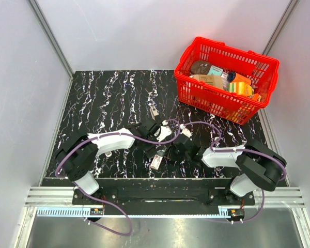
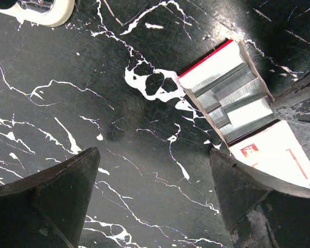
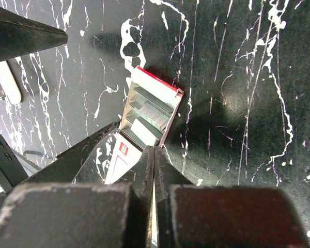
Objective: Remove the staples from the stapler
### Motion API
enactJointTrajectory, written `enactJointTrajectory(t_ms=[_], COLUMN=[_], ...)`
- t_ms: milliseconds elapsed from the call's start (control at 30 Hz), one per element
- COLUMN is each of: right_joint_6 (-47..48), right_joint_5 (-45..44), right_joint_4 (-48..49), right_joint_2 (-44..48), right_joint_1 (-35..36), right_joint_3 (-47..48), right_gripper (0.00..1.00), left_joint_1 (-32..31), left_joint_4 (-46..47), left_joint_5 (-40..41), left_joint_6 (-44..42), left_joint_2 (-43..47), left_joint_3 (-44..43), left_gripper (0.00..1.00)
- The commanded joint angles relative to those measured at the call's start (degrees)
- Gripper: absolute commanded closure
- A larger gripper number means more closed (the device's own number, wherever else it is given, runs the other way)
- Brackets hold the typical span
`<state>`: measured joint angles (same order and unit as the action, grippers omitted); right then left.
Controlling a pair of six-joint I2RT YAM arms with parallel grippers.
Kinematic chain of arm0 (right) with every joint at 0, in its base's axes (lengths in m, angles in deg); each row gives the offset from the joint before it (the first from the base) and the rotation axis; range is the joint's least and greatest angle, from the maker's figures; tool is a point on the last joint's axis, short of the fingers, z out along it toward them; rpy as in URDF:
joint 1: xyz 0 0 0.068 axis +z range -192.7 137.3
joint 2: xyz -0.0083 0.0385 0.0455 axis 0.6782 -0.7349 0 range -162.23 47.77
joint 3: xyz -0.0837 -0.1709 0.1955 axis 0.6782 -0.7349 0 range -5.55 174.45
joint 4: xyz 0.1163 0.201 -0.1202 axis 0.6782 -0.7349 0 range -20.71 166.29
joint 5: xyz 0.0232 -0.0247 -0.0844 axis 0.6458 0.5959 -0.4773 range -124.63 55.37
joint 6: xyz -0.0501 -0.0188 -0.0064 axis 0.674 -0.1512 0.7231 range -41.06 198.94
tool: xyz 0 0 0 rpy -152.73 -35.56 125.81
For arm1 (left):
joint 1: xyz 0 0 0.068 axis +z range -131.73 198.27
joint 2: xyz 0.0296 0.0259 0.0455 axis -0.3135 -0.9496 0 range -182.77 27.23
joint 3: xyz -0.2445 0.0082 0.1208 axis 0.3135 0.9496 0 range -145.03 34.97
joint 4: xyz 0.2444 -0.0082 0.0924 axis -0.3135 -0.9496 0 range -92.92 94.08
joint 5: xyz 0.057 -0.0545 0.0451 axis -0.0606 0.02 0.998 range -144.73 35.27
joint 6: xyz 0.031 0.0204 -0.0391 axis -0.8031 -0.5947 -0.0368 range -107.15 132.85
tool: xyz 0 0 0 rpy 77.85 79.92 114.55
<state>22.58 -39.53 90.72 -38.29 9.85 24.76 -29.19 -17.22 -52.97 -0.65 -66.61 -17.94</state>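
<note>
My left gripper hovers beside the open tray (image 2: 228, 94), so it should back to the lid's near end (image 1: 154, 168) and brace it while my right gripper pushes the tray shut.
The stapler (image 1: 154, 110) is a small white and black thing lying alone on the black marble table, behind both grippers. My left gripper (image 1: 160, 146) is open and empty low over the table (image 2: 154, 151). Its right finger (image 2: 258, 199) overlaps the lid of the red-and-white box (image 2: 232, 98). That box is slid open, with several silver staple strips in its tray. My right gripper (image 3: 154, 148) is shut with its tips just at the near edge of the box tray (image 3: 151, 111). No loose strip of staples shows outside the box.
A red basket (image 1: 225, 80) full of groceries stands at the back right. The red-and-white box also shows in the top view (image 1: 156, 161), near the table's front edge. A white rounded object (image 2: 41, 11) lies to the left of the left gripper.
</note>
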Motion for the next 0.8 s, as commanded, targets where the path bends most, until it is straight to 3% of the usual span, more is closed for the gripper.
enactJointTrajectory(t_ms=[0, 300, 500, 767], right_joint_6=[0.90, 6.42, 13.89, 14.96], right_joint_5=[-0.71, -7.66, -5.03, 4.73], right_joint_4=[1.91, -7.14, -7.49, -0.73], right_joint_2=[0.63, 11.79, 4.52, -6.30], right_joint_1=[0.71, -1.39, -6.49, -11.95], right_joint_3=[1.43, 3.17, 9.32, 12.85], right_gripper=[1.00, 1.00, 0.83, 0.84], left_joint_1=[-0.26, 4.56, 4.84, -3.95], left_joint_4=[1.17, -5.05, -12.88, -13.51], left_joint_5=[1.32, -1.48, -12.20, -13.01], left_joint_6=[0.31, -2.49, -8.82, -11.90], left_joint_2=[0.06, 6.55, 13.07, 14.04], left_joint_3=[-2.29, -5.45, -4.14, 3.15], left_gripper=[0.08, 0.02, 0.01, 0.01])
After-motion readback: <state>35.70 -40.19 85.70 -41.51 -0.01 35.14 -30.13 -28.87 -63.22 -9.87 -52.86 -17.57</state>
